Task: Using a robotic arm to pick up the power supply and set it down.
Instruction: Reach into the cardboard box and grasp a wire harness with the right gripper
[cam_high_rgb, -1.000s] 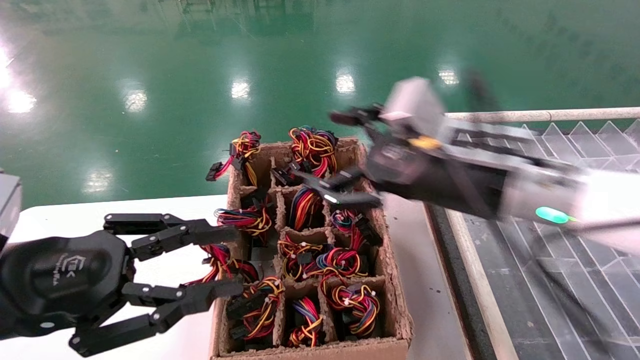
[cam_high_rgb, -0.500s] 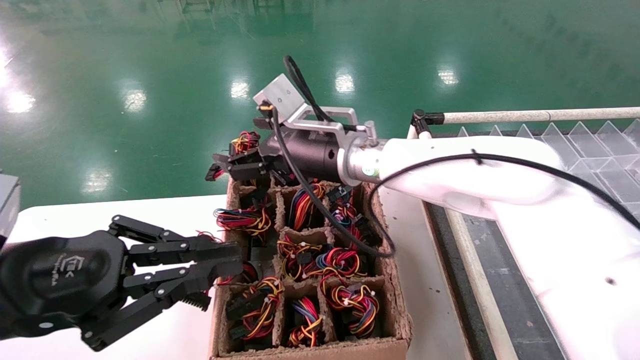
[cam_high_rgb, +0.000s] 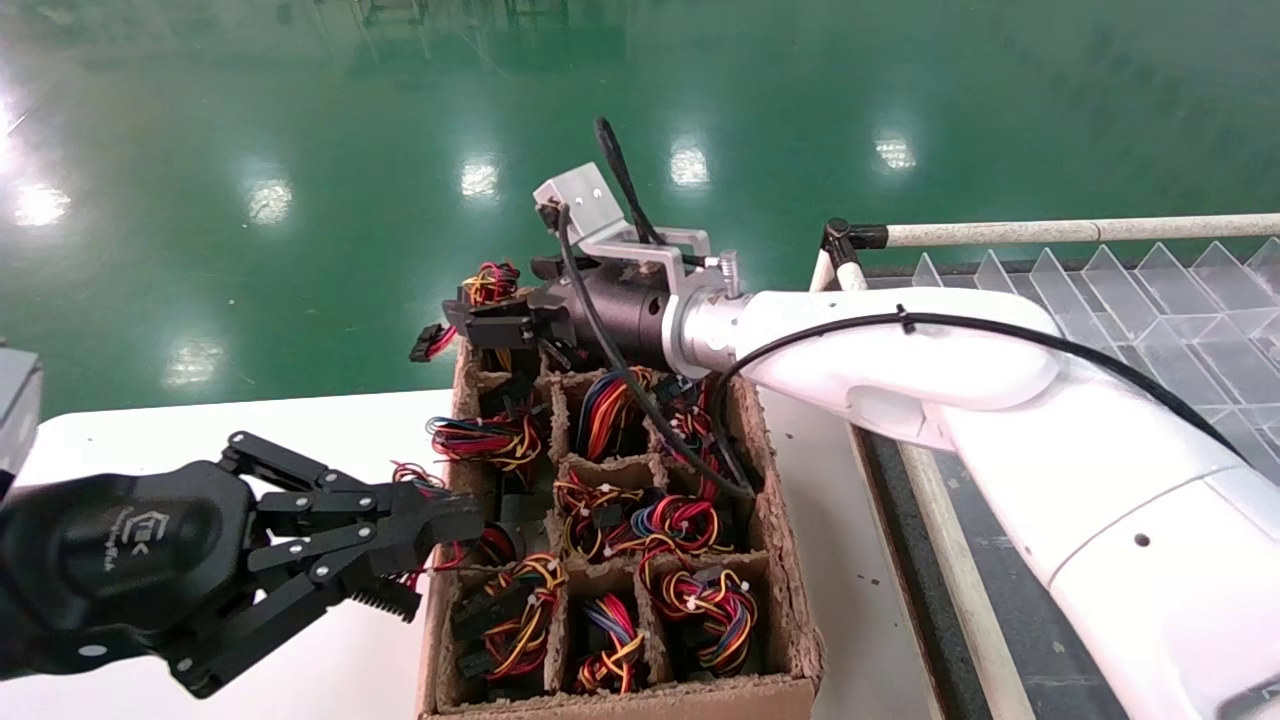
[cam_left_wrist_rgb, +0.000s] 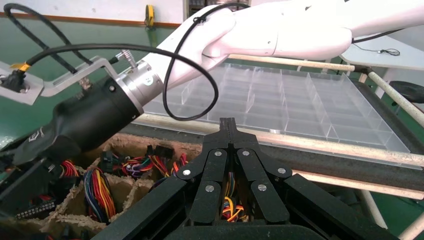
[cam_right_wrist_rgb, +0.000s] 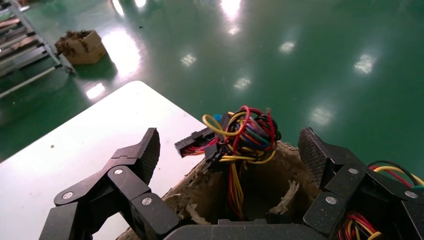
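Note:
My gripper will bring up the hidden power supply hanging and swinging below the wire bundle (cam_high_rgb: 491, 283) when I lift, because the wire bundle runs down into the cell (cam_right_wrist_rgb: 236, 192).
A cardboard box (cam_high_rgb: 790, 560) split into cells holds several power supplies, and only their coloured wire bundles show. One power supply's wires (cam_high_rgb: 487, 285) stick out of the far-left cell, a black connector (cam_high_rgb: 428, 343) hanging over the wall. My right gripper (cam_high_rgb: 478, 322) hovers at that cell. It (cam_right_wrist_rgb: 230, 150) is open, with the wires (cam_right_wrist_rgb: 245, 132) between and just beyond its fingers (cam_right_wrist_rgb: 142, 152), untouched. My left gripper (cam_high_rgb: 455, 525) is shut at the box's near-left wall; its tips (cam_left_wrist_rgb: 228, 122) meet with nothing between them.
The box stands on a white table (cam_high_rgb: 150, 440). To the right lies a clear plastic divided tray (cam_high_rgb: 1150, 300) behind a white pipe rail (cam_high_rgb: 1050, 232). My right arm (cam_high_rgb: 900, 360) spans the box's far end. Green floor lies beyond the table.
My right arm has swung left across the box's far end to the far-left cell. My left gripper has gone from open to shut beside the box.

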